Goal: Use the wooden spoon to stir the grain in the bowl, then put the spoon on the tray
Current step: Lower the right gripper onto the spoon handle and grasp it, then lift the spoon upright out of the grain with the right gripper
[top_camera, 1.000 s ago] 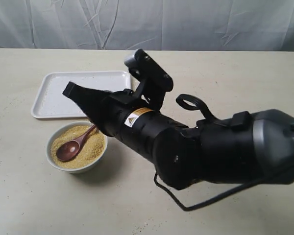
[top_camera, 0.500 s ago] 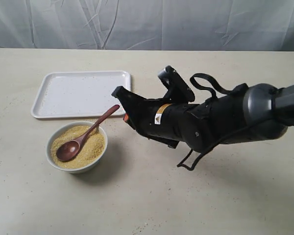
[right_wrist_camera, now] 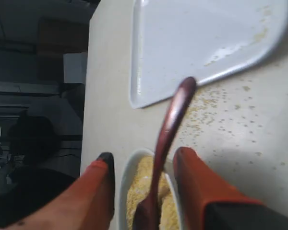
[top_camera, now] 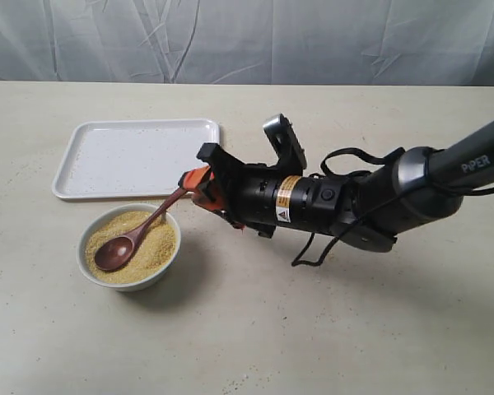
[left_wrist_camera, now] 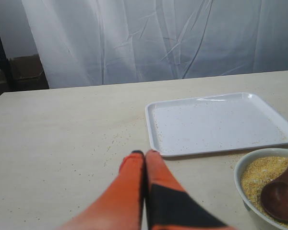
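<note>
The spoon's dark head (top_camera: 114, 253) is fully visible on top of the grain, so I expect the wooden spoon (top_camera: 158, 213) to come up empty and leave the bowl behind when the robot lifts.
A small white bowl (top_camera: 166, 262) holds tan grain (top_camera: 152, 243). The dark wooden spoon (top_camera: 119, 249) lies in the grain, its handle leaning over the rim toward the tray (top_camera: 132, 156). My right gripper (top_camera: 193, 188) is open at the handle's upper end. In the right wrist view its orange fingers (right_wrist_camera: 189, 177) straddle the spoon handle (right_wrist_camera: 170, 120), with gaps on both sides, above the bowl (right_wrist_camera: 126, 184) and grain (right_wrist_camera: 141, 189). My left gripper (left_wrist_camera: 144, 154) is shut on nothing, high over the bare table, with the tray (left_wrist_camera: 216, 122), bowl (left_wrist_camera: 241, 178) and spoon (left_wrist_camera: 280, 195) ahead of it.
The white tray (right_wrist_camera: 197, 43) lies just behind the bowl, with a few loose grains on it and on the table beside it. The right arm's black body (top_camera: 346, 202) and cable stretch across the table's middle. A grey cloth backdrop (top_camera: 247, 37) closes the far side.
The right arm has dropped from high above the bowl to low over the table. Its gripper has moved onto the end of the spoon handle. Spoon and bowl have not moved.
</note>
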Robot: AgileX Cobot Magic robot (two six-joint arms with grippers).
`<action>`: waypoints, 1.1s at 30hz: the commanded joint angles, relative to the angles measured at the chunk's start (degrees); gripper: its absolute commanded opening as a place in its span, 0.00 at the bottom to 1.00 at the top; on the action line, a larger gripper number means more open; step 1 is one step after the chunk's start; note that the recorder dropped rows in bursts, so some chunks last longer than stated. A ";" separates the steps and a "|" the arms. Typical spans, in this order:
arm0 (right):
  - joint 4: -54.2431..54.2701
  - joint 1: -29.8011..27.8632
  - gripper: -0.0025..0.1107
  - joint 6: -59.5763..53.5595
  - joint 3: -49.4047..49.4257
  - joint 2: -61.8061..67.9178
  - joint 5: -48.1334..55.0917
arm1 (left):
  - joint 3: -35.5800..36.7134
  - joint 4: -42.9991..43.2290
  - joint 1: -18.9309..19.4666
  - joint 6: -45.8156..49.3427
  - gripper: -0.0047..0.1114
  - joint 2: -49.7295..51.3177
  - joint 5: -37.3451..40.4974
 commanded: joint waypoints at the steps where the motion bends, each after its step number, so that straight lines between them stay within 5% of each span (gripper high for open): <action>1: 0.46 -0.50 0.39 0.75 0.01 4.04 -7.09 | 0.28 0.00 -0.36 -0.08 0.04 -0.29 0.05; 20: 6.36 1.24 0.38 -1.20 -7.07 9.49 -5.34 | 0.28 0.00 -0.36 -0.08 0.04 -0.29 0.05; 28: 9.58 1.27 0.02 -1.20 -7.07 9.84 -5.13 | 0.28 0.00 -0.36 -0.08 0.04 -0.29 0.05; 33: 11.22 1.27 0.02 -1.20 -7.07 9.84 -5.13 | 0.28 0.00 -0.36 -0.08 0.04 -0.29 0.05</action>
